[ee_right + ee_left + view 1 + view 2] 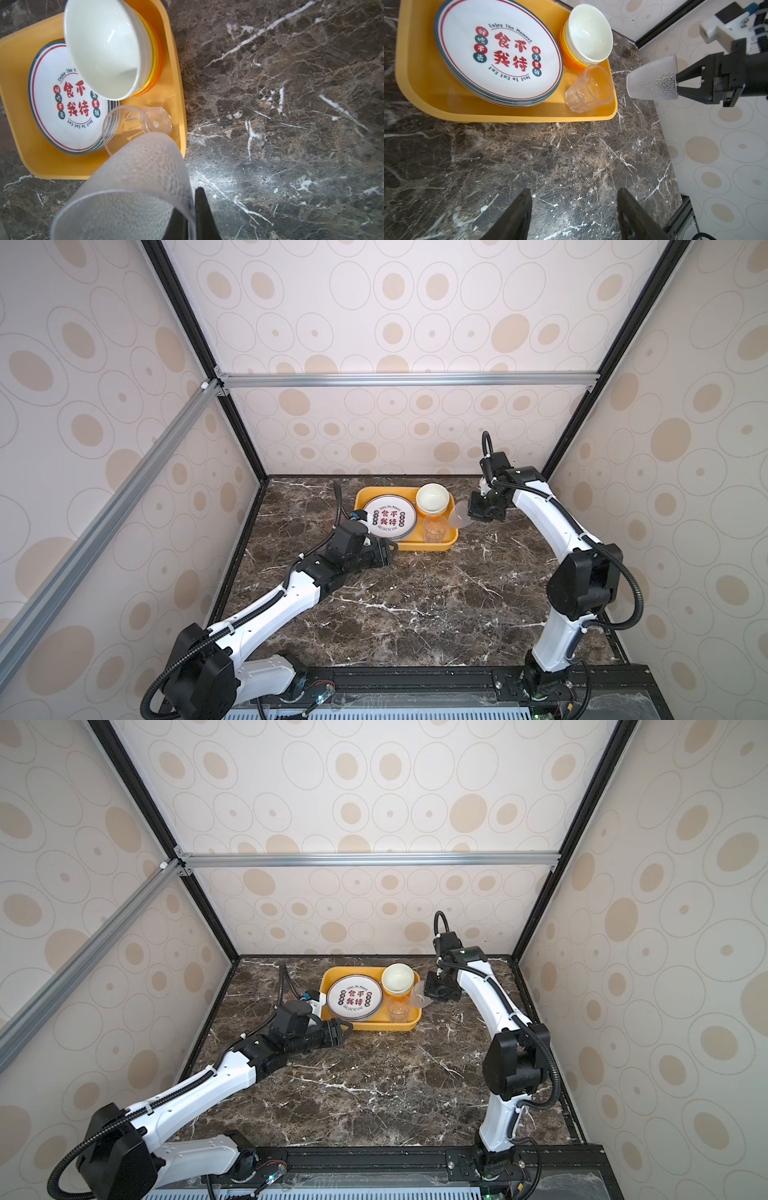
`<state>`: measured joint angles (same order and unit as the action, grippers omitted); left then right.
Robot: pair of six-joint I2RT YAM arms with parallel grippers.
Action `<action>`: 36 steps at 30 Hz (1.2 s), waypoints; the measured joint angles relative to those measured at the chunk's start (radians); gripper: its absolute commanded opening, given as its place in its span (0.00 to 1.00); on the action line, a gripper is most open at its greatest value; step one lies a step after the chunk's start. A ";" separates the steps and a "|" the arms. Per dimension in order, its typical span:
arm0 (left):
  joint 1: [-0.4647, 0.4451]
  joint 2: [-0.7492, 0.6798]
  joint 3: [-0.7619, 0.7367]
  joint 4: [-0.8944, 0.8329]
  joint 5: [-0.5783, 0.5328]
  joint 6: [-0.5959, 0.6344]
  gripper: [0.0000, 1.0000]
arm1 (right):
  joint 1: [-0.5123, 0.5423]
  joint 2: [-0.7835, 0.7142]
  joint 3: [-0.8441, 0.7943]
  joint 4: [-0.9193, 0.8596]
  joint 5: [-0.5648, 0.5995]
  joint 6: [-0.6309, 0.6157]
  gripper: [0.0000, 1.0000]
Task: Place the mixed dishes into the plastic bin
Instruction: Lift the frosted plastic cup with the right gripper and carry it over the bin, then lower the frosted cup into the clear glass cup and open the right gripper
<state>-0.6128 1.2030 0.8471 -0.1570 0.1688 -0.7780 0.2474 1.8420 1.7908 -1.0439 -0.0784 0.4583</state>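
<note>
I can see the frosted grey cup's base facing the clear cup's opening (436, 521), so my right gripper should go on over, lower it inside and let go there.
The yellow plastic bin (419, 546) (386, 1027) lies at the back of the marble table. It holds a stack of white plates (390, 517) (498, 52), a cream bowl (432, 497) (104, 47) nested on yellow and orange bowls, and a clear cup (435, 529) (588, 89) in its near right corner. My right gripper (471, 516) (192, 199) is shut on the rim of a frosted grey cup (459, 516) (652, 80) (135, 187). That cup hangs on its side over the bin's right edge, base towards the bin. My left gripper (392, 549) (574, 195) is open and empty at the bin's near left corner.
Dark marble tabletop (415, 605) stretches from the bin to the front rail. Patterned walls and black frame posts (557, 464) close in the back and both sides. The left forearm (291, 597) lies low across the left of the table.
</note>
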 measured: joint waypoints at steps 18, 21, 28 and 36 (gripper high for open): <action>0.046 -0.050 -0.044 -0.003 0.000 -0.016 0.65 | 0.096 0.181 0.210 -0.081 0.003 -0.017 0.06; 0.047 -0.050 -0.046 -0.003 0.000 -0.017 0.65 | 0.099 0.203 0.229 -0.092 0.005 -0.020 0.06; 0.052 -0.050 -0.047 -0.004 0.001 -0.018 0.65 | 0.103 0.252 0.263 -0.103 0.011 -0.023 0.06; 0.055 -0.056 -0.056 -0.006 0.001 -0.019 0.65 | 0.113 0.293 0.280 -0.116 0.028 -0.027 0.06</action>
<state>-0.5579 1.1469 0.7906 -0.1631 0.1699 -0.7967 0.3603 2.1353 2.0712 -1.1603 -0.0502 0.4309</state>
